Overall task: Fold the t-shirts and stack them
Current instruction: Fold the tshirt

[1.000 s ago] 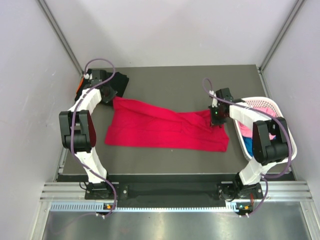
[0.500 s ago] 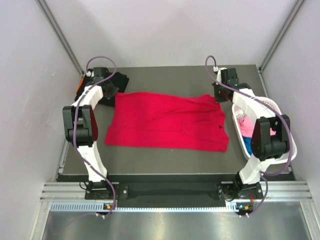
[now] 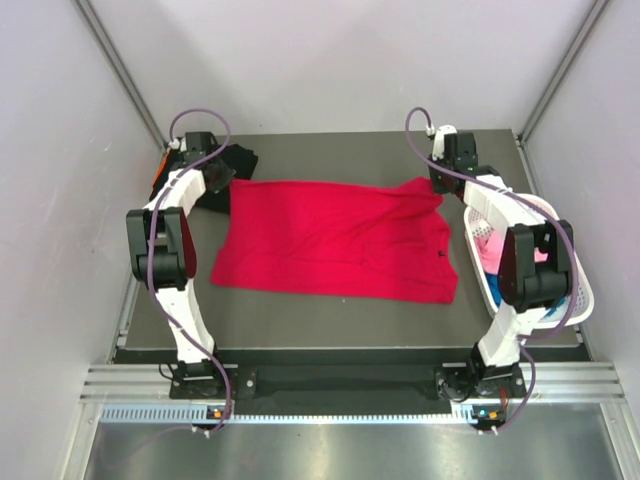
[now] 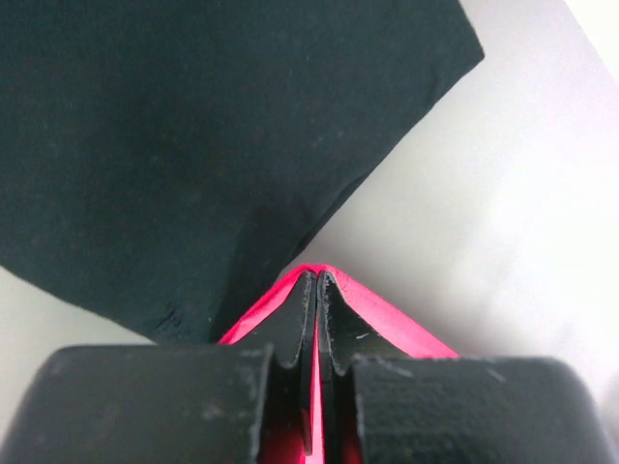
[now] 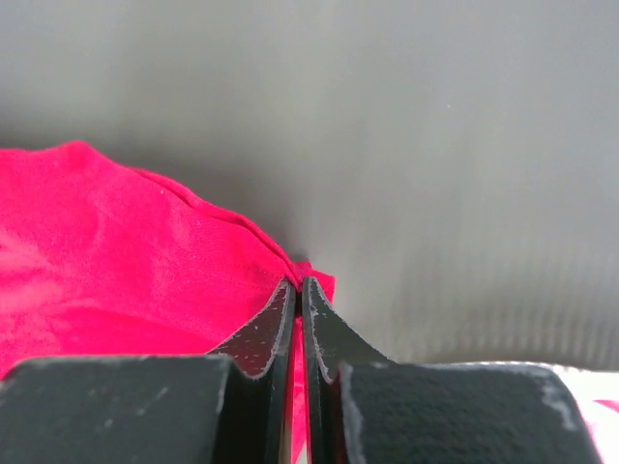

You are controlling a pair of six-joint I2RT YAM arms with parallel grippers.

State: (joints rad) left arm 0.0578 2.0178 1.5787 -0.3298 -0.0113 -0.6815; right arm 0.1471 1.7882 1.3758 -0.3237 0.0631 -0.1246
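The red t-shirt (image 3: 400, 205) is spread flat and its held corner (image 3: 424, 191) is clear of the basket, so my right gripper should go on moving toward the red t-shirt before it lets go of the corner there.
A bright red t-shirt (image 3: 335, 240) lies spread across the dark table. My left gripper (image 3: 224, 184) is shut on its far left corner (image 4: 382, 307), pinching the cloth between the fingertips. At the far right corner (image 5: 145, 242) my right gripper (image 3: 440, 187) is likewise shut on the red cloth. A black t-shirt (image 3: 236, 162) lies folded flat at the back left, just beyond the left gripper, and fills the upper left of the left wrist view (image 4: 193, 145). Pink and blue cloth (image 3: 492, 255) shows inside the basket.
A white lattice basket (image 3: 578, 290) stands at the table's right edge, under the right arm. Grey walls close in the table on three sides. Bare dark table (image 3: 340, 155) shows behind the red shirt and along the front (image 3: 330, 322).
Both grippers have moved toward the back of the table, pulling the red shirt's far edge with them. The shirt was already mostly spread, and its far edge is now held up off the table.
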